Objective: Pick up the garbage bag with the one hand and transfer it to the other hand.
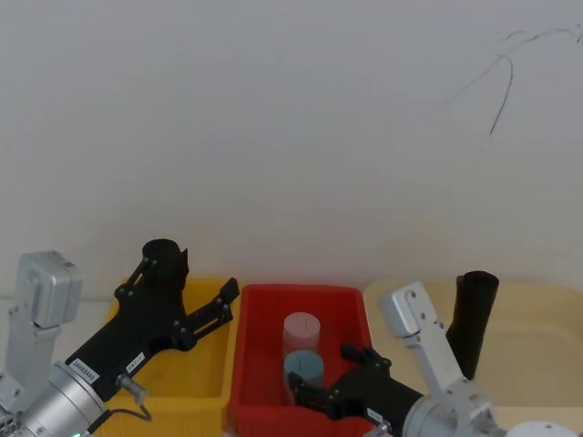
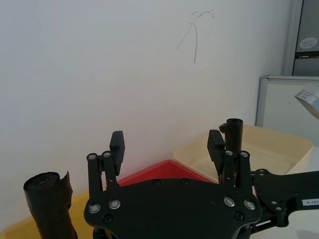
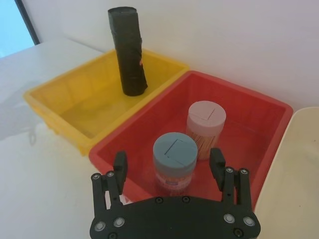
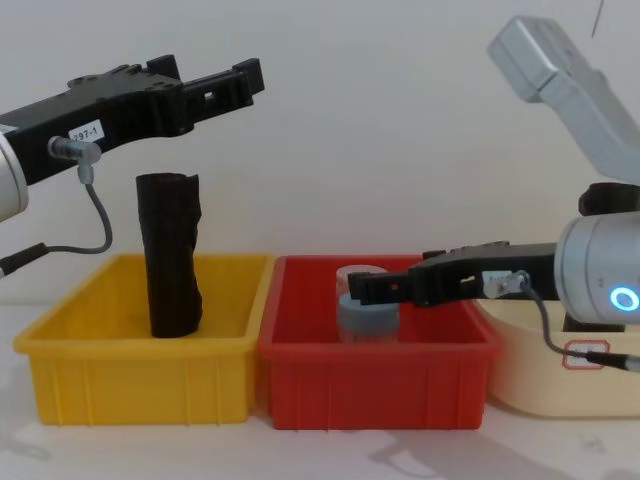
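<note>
The whole jar (image 4: 368,336) should come along in one piece when I lift it by the blue lid (image 4: 369,317), because that lid sits level and fully down.
The garbage bag (image 1: 474,323), a tall black roll with a wider collar at its top, stands upright in the cream tub (image 1: 537,332) on the right; it also rises behind a finger as the garbage bag (image 2: 233,130). My left gripper (image 4: 240,80), the one with the "97-1" sticker, hangs open and empty above the yellow bin (image 4: 140,380), well left of the bag. Its fingers (image 2: 117,142) are spread wide. My right gripper (image 3: 168,162) is open just above the red bin (image 4: 380,380), its fingers not yet down around a blue-lidded jar (image 3: 174,149).
A wrinkled black roll (image 4: 172,255) with a flat top stands in the yellow bin, below the left gripper (image 1: 187,282). A pink-lidded jar (image 3: 205,124) stands behind the blue one in the red bin. A white wall rises close behind all three containers.
</note>
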